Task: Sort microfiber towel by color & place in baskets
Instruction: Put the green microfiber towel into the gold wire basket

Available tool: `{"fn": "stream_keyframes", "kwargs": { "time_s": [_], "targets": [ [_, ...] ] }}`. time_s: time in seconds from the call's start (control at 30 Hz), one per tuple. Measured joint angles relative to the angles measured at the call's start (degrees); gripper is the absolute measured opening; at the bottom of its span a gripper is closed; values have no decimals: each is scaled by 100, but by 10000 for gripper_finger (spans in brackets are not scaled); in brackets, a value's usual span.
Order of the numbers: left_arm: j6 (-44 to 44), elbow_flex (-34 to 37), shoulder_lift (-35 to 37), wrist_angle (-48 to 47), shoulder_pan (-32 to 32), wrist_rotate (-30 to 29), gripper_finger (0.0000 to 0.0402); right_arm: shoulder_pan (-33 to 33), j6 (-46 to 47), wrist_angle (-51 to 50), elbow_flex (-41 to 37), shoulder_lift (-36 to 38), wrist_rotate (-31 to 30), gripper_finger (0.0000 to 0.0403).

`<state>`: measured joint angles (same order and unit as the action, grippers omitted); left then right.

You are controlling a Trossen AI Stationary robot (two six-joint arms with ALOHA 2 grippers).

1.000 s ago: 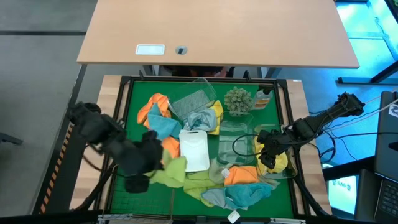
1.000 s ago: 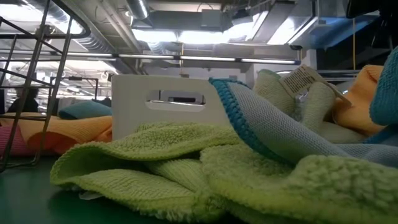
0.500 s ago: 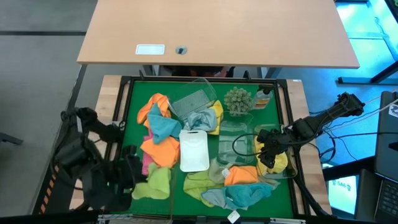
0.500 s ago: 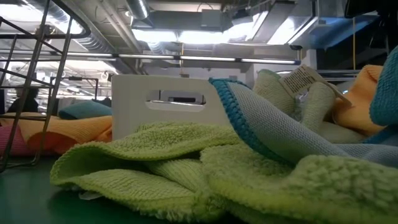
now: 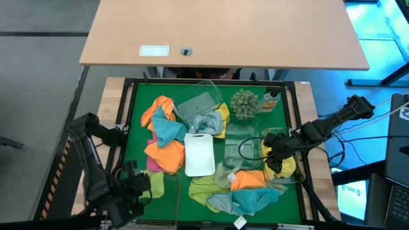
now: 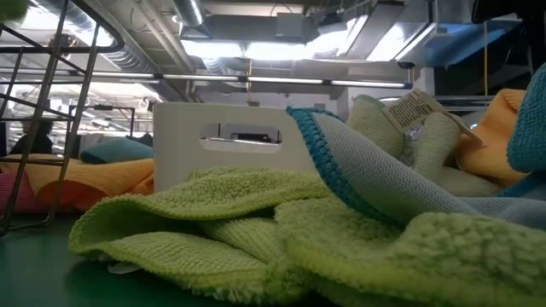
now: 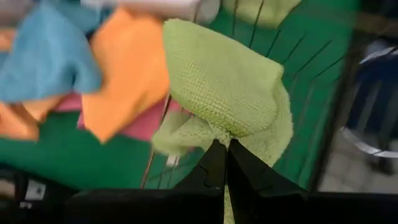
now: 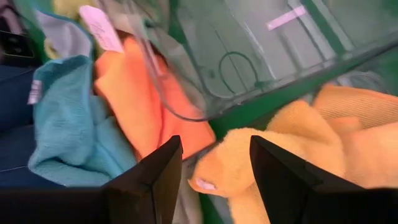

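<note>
The lime green towel (image 7: pixel 224 81) is hanging above the dark wire-mesh basket, so my left gripper keeps moving it down toward the basket's bottom (image 7: pixel 306 115) and lets go of it there.
My left gripper (image 5: pixel 144 186) is near the table's near-left corner, shut on a lime green towel (image 5: pixel 156 184), which it carries above the dark wire-mesh basket (image 5: pixel 167 206). A corner of that towel (image 6: pixel 12 7) shows high in the low view. My right gripper (image 8: pixel 214 180) is open at the right side of the table. Its fingers stand on either side of a hump of a yellow towel (image 8: pixel 273 146) that lies in a clear tub (image 5: pixel 287 174). Whether they touch it, I cannot tell. Orange, teal and pink towels (image 5: pixel 163 137) lie heaped beside the white tray (image 5: pixel 199 154). My left gripper pinches the lime green towel by a bunched fold (image 7: pixel 231 134) between its two shut fingers (image 7: pixel 214 163). The towel is lifted clear of the table and bulges out beyond the fingertips, with the basket's wires under it.
Clear tubs (image 5: pixel 203 102) (image 5: pixel 246 145) stand mid-table, and the spiky plant (image 5: pixel 244 102) and the brown bottle (image 5: pixel 271 100) stand near the far edge. More lime towels (image 5: pixel 203 189), an orange one (image 5: pixel 248 179) and a teal one (image 5: pixel 250 200) lie by the near edge. A raised frame (image 5: pixel 131 83) rims the green mat.
My left gripper has drawn back from beside the white tray toward the table's near-left corner, staying shut on the lime green towel. The towel has come off the pile and now hangs over the wire-mesh basket. The right arm has kept still.
</note>
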<state>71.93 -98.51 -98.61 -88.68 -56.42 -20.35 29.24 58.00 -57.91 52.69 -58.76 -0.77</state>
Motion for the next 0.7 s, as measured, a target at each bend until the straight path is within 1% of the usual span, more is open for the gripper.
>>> {"fn": "stream_keyframes", "kwargs": {
  "time_s": [0.13, 0.33, 0.43, 0.53, 0.7],
  "targets": [
    [-77, 653, 0, 533, -2, 342, 0, 1, -32, 406, 0, 0, 84, 186],
    [-560, 1382, -2, 1413, 2, 737, 0, 1, -321, 1311, 0, 0, 60, 186],
    [-587, 1615, -2, 1535, 2, 783, 1, 1, -614, 1922, 0, 0, -238, 186],
    [-467, 1745, -2, 1530, 25, 785, 13, 1, -1024, 2584, 0, -14, -490, 186],
    [-232, 1756, -2, 1522, 131, 798, 47, 1, -1732, 3611, 0, -144, -523, 186]
  ]
}}
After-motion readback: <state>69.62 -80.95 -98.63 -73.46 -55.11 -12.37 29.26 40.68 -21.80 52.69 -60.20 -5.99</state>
